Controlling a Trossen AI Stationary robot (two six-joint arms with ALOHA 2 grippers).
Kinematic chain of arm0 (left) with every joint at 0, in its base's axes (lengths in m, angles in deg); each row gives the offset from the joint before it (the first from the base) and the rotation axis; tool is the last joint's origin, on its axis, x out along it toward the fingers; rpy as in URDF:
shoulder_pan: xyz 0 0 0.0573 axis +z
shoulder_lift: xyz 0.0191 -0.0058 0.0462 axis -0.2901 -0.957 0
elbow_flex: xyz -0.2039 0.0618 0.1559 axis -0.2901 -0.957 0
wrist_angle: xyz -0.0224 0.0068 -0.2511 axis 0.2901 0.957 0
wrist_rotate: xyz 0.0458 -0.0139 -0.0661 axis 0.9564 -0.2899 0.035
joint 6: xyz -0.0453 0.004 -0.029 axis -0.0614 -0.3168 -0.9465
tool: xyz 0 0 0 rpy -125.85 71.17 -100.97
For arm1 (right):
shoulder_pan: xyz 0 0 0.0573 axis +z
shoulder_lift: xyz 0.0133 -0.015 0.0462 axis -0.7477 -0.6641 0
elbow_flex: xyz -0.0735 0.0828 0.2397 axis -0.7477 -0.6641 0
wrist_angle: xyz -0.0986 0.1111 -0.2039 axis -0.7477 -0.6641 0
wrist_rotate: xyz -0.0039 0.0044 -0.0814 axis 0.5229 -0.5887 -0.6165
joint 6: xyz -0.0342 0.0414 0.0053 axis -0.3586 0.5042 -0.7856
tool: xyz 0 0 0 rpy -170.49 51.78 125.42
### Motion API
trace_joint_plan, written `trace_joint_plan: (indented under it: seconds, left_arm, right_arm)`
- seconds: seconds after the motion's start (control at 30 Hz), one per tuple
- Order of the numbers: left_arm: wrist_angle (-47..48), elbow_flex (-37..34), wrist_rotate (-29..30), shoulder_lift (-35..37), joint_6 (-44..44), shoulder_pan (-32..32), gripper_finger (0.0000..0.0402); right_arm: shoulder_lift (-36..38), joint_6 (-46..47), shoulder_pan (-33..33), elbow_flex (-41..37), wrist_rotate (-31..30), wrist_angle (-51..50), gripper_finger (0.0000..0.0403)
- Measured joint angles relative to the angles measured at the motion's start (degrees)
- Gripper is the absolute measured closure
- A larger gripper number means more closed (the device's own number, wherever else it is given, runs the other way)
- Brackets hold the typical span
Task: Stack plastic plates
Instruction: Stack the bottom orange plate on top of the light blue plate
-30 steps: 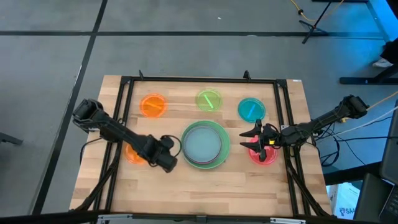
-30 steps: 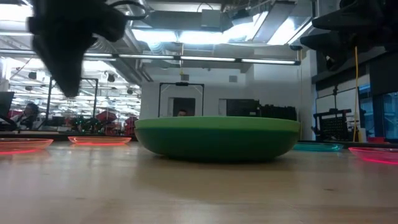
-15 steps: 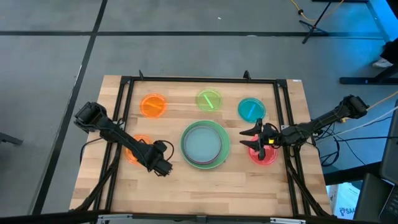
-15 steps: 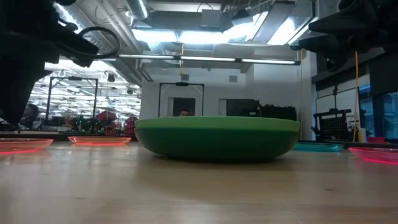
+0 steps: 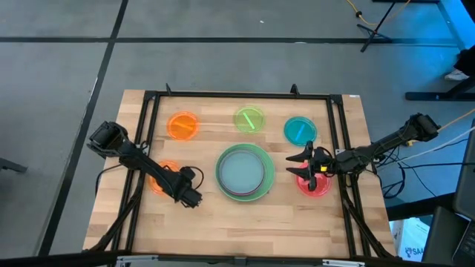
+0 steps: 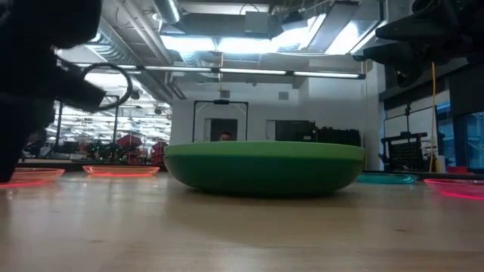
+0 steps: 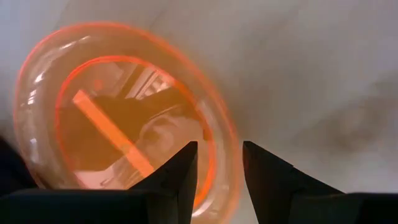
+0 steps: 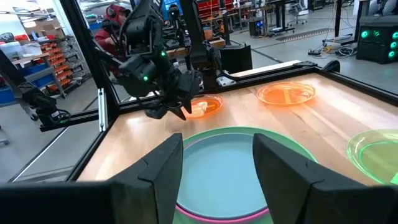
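Observation:
The left gripper's fingers are on both sides of just one side of the orange plate's rim (image 7: pixel 225 165), so the orange plate will tip steeply when the robot lifts it toward the stack.
A stack (image 5: pixel 243 171) sits mid-table: a large green plate with magenta and pale blue-grey plates in it. Small translucent plates lie apart on the wood: one orange (image 5: pixel 182 124), one lime (image 5: pixel 250 119), one teal (image 5: pixel 300 130), one red-pink (image 5: pixel 315 184), and a second orange one (image 5: pixel 162 179) partly under the left arm. My left gripper (image 7: pixel 219 177) is low over that second orange plate (image 7: pixel 118 118), open narrowly, one finger on each side of its rim. My right gripper (image 5: pixel 303 167) hovers open above the red-pink plate, facing the stack (image 8: pixel 230 168). My left gripper comes from above, pointing down, with its fingers (image 7: pixel 180 177) astride the orange plate's rim (image 7: pixel 219 163). The plate lies flat on the table. Whether the fingers touch the rim I cannot tell.
A black frame (image 5: pixel 237 95) runs around the wooden table top. Bare wood lies along the near edge (image 5: pixel 245 222). In the low view the stack (image 6: pixel 265 166) fills the middle, with the left arm (image 6: pixel 30 83) dark at the left.
My left gripper has moved toward the table's left edge and down, away from the stack and onto the near orange plate's rim. The right arm and all plates have kept still.

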State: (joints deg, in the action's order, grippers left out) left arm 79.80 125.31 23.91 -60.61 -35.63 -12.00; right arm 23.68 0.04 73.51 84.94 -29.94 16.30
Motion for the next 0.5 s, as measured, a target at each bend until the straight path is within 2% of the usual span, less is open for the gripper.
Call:
trace_joint_plan:
  seconds: [0.23,0.5]
  left_arm:
    - [-0.4,-2.4,0.1,0.2,-0.2,0.1,0.0288]
    - [-0.8,-2.5,0.0,0.1,-0.1,0.0,0.0371]
  right_arm:
    - [0.0,0.0,0.0,0.0,0.0,0.0,0.0215]
    - [0.0,0.0,0.0,0.0,0.0,0.0,0.0215]
